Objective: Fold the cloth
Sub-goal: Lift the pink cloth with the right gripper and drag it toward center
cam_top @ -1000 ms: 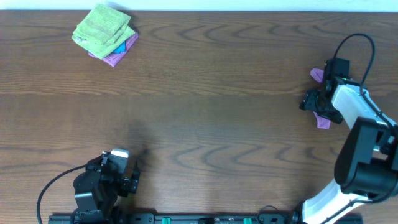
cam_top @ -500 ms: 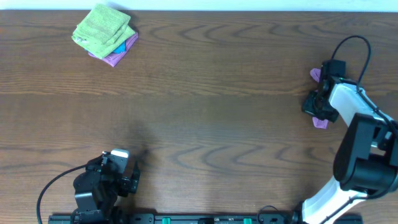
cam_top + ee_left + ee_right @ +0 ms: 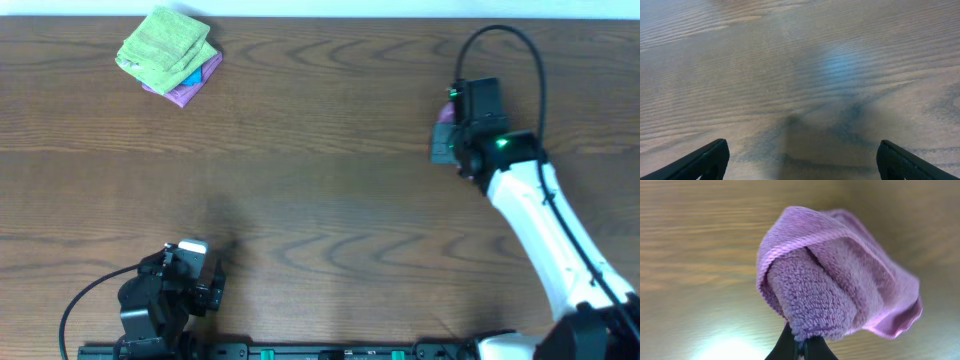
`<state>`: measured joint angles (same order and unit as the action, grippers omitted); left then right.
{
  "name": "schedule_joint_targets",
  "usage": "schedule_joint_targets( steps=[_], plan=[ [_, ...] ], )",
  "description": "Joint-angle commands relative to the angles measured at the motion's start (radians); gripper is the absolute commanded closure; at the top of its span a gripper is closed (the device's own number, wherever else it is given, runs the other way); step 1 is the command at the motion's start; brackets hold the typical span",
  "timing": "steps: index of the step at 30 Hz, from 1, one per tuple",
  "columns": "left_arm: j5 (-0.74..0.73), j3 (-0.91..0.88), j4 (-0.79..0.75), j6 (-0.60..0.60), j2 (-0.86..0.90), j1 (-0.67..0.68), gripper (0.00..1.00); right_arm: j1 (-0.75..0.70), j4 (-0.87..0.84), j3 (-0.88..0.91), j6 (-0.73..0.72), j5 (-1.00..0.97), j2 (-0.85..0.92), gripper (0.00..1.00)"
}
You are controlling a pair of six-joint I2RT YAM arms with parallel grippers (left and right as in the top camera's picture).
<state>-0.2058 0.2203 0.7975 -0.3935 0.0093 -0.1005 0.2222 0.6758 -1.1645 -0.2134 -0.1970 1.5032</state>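
Observation:
The lilac-purple cloth (image 3: 447, 113) hangs from the fingers of the robot's right gripper and the middle of the table is clear, so the right gripper should go next toward that open wood (image 3: 345, 175) and let go there.
The lilac-purple cloth (image 3: 835, 275) hangs bunched and draped from my right gripper (image 3: 801, 347), whose black jaws are pinched together on its lower edge. In the overhead view only a small lilac bit of the cloth (image 3: 445, 112) shows beside the right gripper (image 3: 450, 138), at the right of the table towards the back; the arm hides the rest. My left gripper (image 3: 802, 165) stands open over bare wood with nothing between its fingertips (image 3: 707, 160). It rests at the front left (image 3: 213, 283), far from the cloth.
A stack of folded cloths lies at the back left corner: a lime-green one (image 3: 165, 45) on top, an orchid-purple one (image 3: 185, 93) under it. The table's back edge (image 3: 320, 17) runs just behind them. The right arm's cable (image 3: 520, 45) loops above the gripper.
My right gripper has shut on the cloth and carried it off the right edge area, leftward and towards the back. The left arm has not moved.

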Motion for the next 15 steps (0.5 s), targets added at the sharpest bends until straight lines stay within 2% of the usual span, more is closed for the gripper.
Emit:
schedule_joint_targets(
  steps=[1, 11, 15],
  plan=[
    [0.006, -0.034, 0.032, -0.003, -0.006, 0.006, 0.05, 0.091, -0.002, -0.012, 0.021, 0.045, -0.025, 0.99],
    [0.006, -0.034, 0.032, -0.003, -0.006, 0.006, 0.05, 0.311, -0.006, -0.012, 0.023, 0.114, -0.023, 0.99],
    [0.006, -0.034, 0.032, -0.003, -0.006, 0.006, 0.05, 0.359, -0.014, -0.012, 0.083, 0.291, -0.001, 0.97]
  ],
)
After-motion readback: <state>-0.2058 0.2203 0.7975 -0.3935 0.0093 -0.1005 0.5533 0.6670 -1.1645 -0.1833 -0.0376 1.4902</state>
